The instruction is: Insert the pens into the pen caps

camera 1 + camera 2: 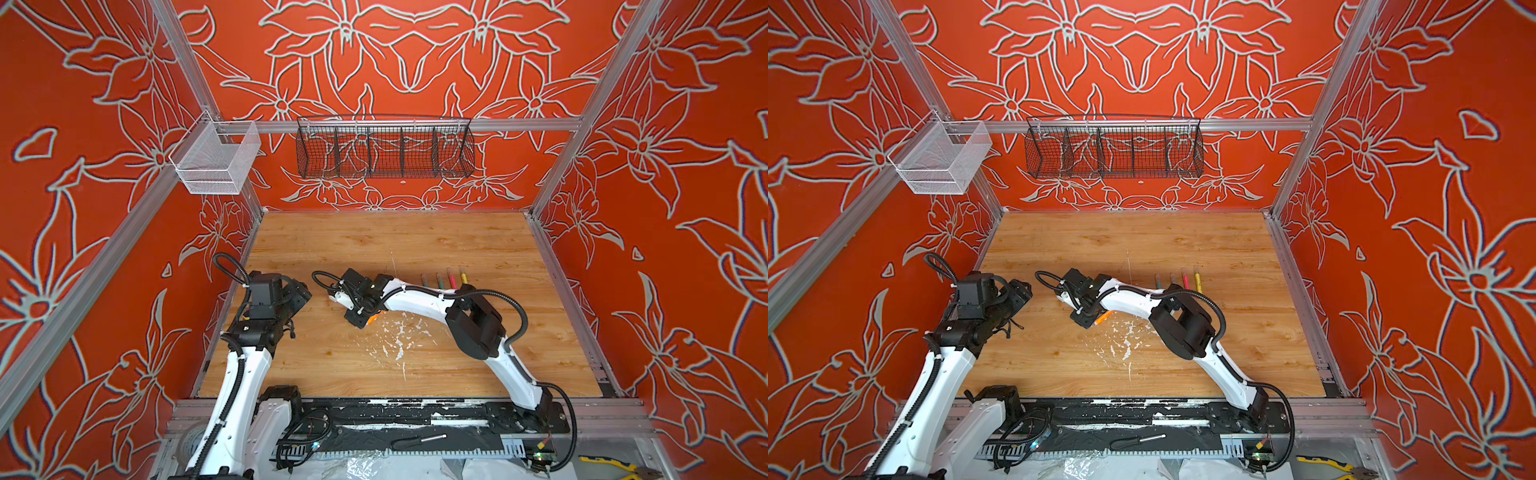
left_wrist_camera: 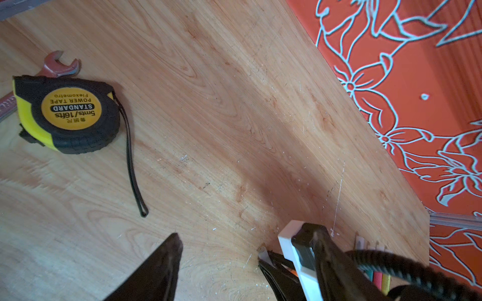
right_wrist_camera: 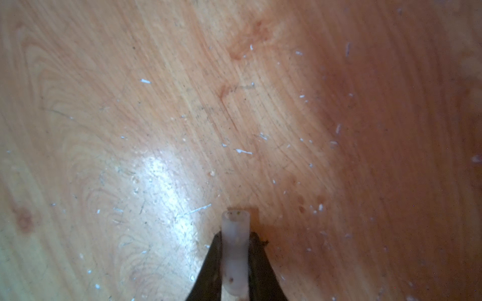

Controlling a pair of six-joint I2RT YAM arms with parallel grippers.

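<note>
The orange pen (image 1: 1104,317) is under my right gripper's wrist, so next my right gripper pulls the clear pen cap (image 3: 236,225) back to let my left gripper take the pen.
In the right wrist view my right gripper (image 3: 236,250) is shut on a clear pen cap (image 3: 235,247), which sticks out past the fingertips just above the wood. In both top views this gripper (image 1: 354,321) is low over the table's middle. An orange pen (image 1: 374,318) shows right behind its fingers; I cannot tell whether it sits in the cap. Two teal pens (image 1: 425,280), a pink pen (image 1: 452,277) and a yellow pen (image 1: 463,275) lie in a row behind the right arm. My left gripper (image 2: 242,234) is open and holds nothing, a short way left of the right gripper.
A yellow-black tape measure (image 2: 65,112) and a wrench (image 2: 61,65) lie near the left arm. White paint flecks (image 1: 395,336) mark the wood in front of the right arm. A screwdriver (image 1: 417,441) and pliers (image 1: 623,469) lie off the front edge. A wire basket hangs on the back rail.
</note>
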